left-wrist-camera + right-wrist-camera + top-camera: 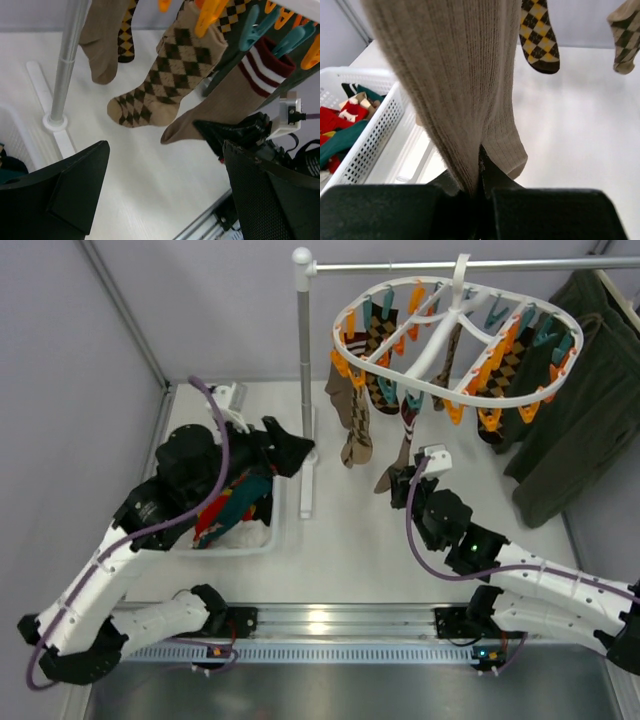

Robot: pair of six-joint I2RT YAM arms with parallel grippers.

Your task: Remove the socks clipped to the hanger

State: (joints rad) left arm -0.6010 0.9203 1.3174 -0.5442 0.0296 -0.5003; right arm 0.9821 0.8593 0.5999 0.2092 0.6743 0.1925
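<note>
My right gripper is holding the heel, and a teal clip still grips the maroon-and-white striped cuff (408,417). My left gripper should go back and squeeze that clip (414,400) open while the heel stays held.
The white oval hanger (455,340), with orange and teal clips, hangs from the rail. Several brown and tan argyle socks (355,420) dangle from it. A plain tan ribbed sock (455,85) with a maroon-and-white striped cuff hangs toward the table. My right gripper (479,175) is shut on its heel. A tan argyle sock (160,85) hangs just left of it. My left gripper (165,195) stands wide open with nothing in it, over the basket's right side, near the pole.
A white mesh basket (262,540) at the left holds red, teal and black socks. The grey pole rack (305,390) stands between the basket and the hanger. A big dark green garment (570,400) hangs at the right.
</note>
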